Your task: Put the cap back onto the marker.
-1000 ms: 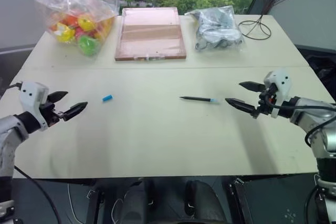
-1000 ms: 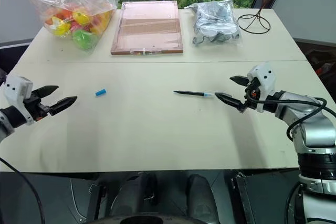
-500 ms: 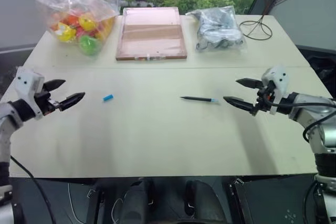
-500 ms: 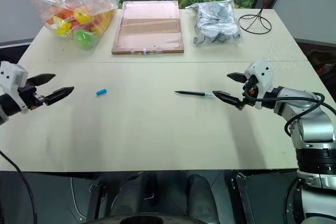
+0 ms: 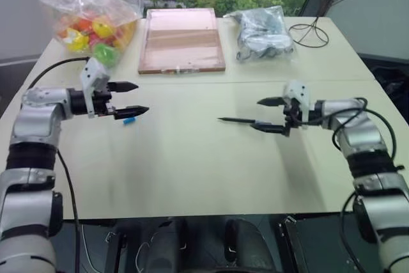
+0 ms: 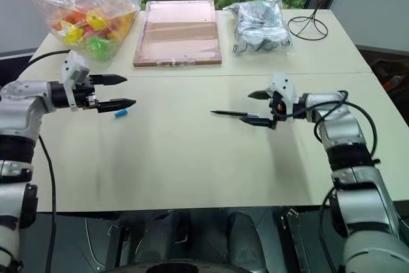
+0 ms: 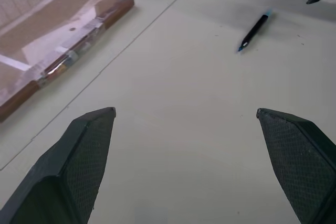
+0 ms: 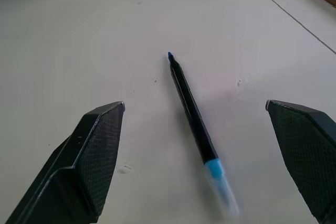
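Note:
The marker's narrow tip is pointing toward my left gripper. The blue cap should therefore slip straight over that tip and stay on when I push.
The small blue cap lies on the pale table, left of centre. My left gripper hovers open just above it, and its lower finger covers part of the cap. The dark, thin marker lies near the middle of the table with its light blue end toward my right gripper. That gripper is open, and its fingers stand on either side of the blue end without touching it. The right wrist view shows the marker between the spread fingers. In the left wrist view the marker lies far ahead.
Along the table's far side stand a clear bag of colourful toys, a flat pinkish wooden tray, a clear bag of grey items and a coil of black cable. A seam crosses the table behind the marker.
Both arms have swung inward. The left gripper moved right, up to the cap. The right gripper moved left, to the marker's blue end. Both stayed open.

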Controlling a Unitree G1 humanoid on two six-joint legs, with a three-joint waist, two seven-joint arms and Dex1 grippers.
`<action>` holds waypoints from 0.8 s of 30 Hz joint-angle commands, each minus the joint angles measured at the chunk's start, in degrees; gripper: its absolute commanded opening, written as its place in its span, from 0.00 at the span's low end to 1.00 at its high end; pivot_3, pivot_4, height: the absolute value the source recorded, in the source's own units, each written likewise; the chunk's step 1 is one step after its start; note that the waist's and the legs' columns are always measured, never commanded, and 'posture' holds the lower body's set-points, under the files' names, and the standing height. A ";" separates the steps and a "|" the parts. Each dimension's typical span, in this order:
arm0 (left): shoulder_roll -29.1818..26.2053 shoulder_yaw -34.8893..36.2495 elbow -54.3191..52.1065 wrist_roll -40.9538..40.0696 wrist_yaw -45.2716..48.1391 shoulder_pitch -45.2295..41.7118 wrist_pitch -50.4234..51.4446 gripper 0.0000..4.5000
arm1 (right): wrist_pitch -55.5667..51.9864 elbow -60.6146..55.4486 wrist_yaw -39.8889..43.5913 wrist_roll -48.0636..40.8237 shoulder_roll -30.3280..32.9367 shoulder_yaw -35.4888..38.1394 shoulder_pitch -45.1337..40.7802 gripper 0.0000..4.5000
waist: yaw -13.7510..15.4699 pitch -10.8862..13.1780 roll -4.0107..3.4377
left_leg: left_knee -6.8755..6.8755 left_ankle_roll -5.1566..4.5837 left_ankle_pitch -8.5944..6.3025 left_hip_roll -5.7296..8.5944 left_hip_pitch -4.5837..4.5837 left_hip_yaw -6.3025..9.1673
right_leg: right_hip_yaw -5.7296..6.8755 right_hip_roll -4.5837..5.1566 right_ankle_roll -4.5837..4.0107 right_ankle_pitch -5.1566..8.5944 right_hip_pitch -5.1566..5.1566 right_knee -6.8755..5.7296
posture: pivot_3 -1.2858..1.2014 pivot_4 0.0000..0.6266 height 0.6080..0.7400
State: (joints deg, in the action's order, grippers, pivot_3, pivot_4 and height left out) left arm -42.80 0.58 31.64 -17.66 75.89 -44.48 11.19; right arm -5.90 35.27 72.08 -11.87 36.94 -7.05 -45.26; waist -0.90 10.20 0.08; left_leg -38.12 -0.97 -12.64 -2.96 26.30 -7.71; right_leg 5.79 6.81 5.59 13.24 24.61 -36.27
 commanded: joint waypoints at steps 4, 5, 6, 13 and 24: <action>1.98 0.10 -0.81 0.24 0.40 -1.07 -1.43 1.00 | 9.00 13.17 2.94 4.59 -4.70 -1.76 -7.15 0.99 | 0.05 0.00 0.00 | 0.00 0.01 0.01 0.00 0.02 0.01 | 0.00 0.00 0.01 0.01 0.01 -0.02 | 0.52 0.24 1.00; 2.17 0.12 -1.36 0.13 0.26 -0.75 -1.22 1.00 | 10.16 15.10 3.11 5.47 -5.50 -2.18 -8.10 0.99 | 0.08 0.01 -0.01 | 0.00 0.01 0.01 0.00 0.02 0.01 | 0.00 0.00 0.01 0.01 0.01 -0.02 | 0.52 0.24 1.00; 2.30 0.14 -1.72 0.05 0.15 -0.53 -1.05 1.00 | 11.11 16.74 3.32 6.21 -6.12 -2.47 -8.89 0.99 | 0.08 0.00 -0.01 | -0.01 0.01 0.01 0.00 0.02 0.01 | 0.00 0.00 0.01 0.00 0.00 -0.02 | 0.52 0.24 1.00; 2.89 0.38 -3.41 -0.10 -0.77 0.71 -0.36 1.00 | 14.83 25.34 4.40 10.25 -9.57 -3.48 -13.17 0.99 | -0.09 0.01 -0.02 | -0.02 0.02 0.01 0.00 0.01 0.02 | -0.01 0.00 0.01 0.00 0.01 -0.06 | 0.52 0.24 1.00; 4.68 1.80 -10.55 -2.05 -5.33 5.72 3.05 1.00 | 16.70 31.80 2.57 13.27 -12.16 -2.45 -15.46 0.99 | -0.11 0.02 -0.03 | -0.02 0.03 0.02 0.00 0.01 0.03 | -0.01 0.00 0.01 0.00 0.00 -0.08 | 0.52 0.24 1.00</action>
State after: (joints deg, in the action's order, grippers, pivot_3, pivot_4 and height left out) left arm -37.80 0.37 23.58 -18.29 71.19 -38.49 13.82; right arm 10.12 66.83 74.75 1.40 24.72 -10.67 -59.06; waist -1.01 10.22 0.05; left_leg -38.14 -0.94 -12.63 -2.96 26.31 -7.69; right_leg 5.78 6.81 5.60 13.25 24.61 -36.35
